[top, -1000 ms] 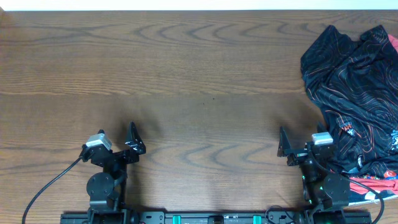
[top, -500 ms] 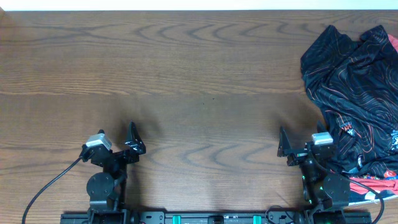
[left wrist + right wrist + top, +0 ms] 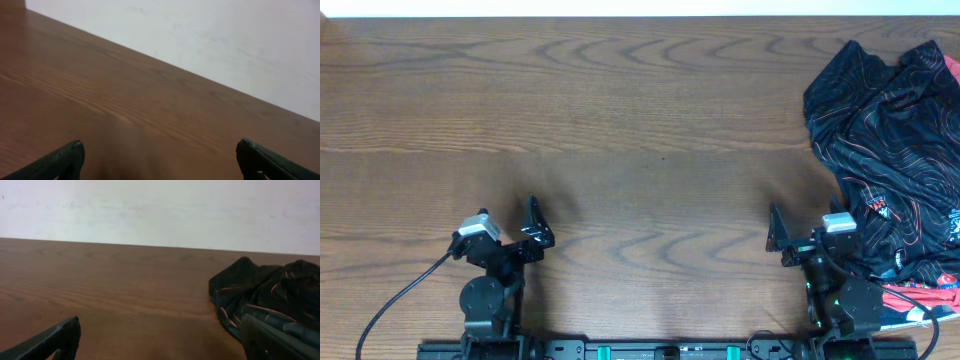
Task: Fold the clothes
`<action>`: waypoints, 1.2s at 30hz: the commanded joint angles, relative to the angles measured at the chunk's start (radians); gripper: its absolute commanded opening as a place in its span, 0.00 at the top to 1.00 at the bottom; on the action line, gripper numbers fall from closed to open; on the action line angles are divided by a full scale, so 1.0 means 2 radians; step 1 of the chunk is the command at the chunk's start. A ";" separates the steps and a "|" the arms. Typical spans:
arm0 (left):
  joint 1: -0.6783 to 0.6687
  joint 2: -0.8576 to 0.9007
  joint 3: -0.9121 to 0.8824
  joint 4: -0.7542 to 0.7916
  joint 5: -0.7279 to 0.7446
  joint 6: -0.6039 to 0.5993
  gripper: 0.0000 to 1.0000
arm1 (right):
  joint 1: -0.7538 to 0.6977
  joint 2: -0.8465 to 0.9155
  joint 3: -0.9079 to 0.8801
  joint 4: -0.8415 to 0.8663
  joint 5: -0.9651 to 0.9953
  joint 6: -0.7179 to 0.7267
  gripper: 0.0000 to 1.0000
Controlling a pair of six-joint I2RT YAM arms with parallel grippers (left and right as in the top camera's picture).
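The black garment (image 3: 885, 140) is in a heap far from my left gripper, so next my right gripper pulls it to the table's open middle (image 3: 665, 200) before both grippers fold it.
A crumpled black garment with thin red line pattern (image 3: 885, 150) lies in a heap at the table's right side, reaching the right edge. It also shows at the right in the right wrist view (image 3: 265, 297). My left gripper (image 3: 532, 225) rests near the front left, open and empty, its fingertips wide apart in the left wrist view (image 3: 160, 157). My right gripper (image 3: 778, 235) rests near the front right, open and empty, just left of the garment; its fingertips are spread in the right wrist view (image 3: 160, 337).
The brown wooden table (image 3: 620, 130) spreads across the view. A red-and-white piece of cloth (image 3: 930, 298) peeks out under the black heap at the front right corner. A pale wall (image 3: 160, 210) stands behind the table's far edge.
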 commanded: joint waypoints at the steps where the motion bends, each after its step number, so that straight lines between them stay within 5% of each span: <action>1: 0.002 0.013 -0.005 -0.018 0.039 -0.005 0.02 | -0.004 0.003 0.009 -0.005 0.013 0.016 0.01; 8: 0.002 0.076 0.095 -0.128 0.055 -0.004 0.02 | -0.004 0.064 0.084 -0.085 0.039 0.017 0.01; 21: 0.002 0.285 0.320 -0.333 0.056 -0.004 0.02 | -0.006 0.393 0.325 -0.291 0.081 0.012 0.01; 26: 0.002 0.321 0.353 -0.359 0.056 -0.004 0.02 | -0.009 0.474 0.368 -0.300 0.102 0.015 0.01; 31: 0.002 0.322 0.353 -0.359 0.056 -0.004 0.02 | -0.045 0.525 0.367 -0.347 0.248 0.140 0.11; 32: 0.002 0.322 0.353 -0.359 0.055 -0.004 0.02 | -0.056 0.536 0.366 -0.362 0.265 0.166 0.22; 36: 0.002 0.322 0.353 -0.359 0.055 -0.004 0.02 | -0.095 0.582 0.363 -0.390 0.250 0.203 0.25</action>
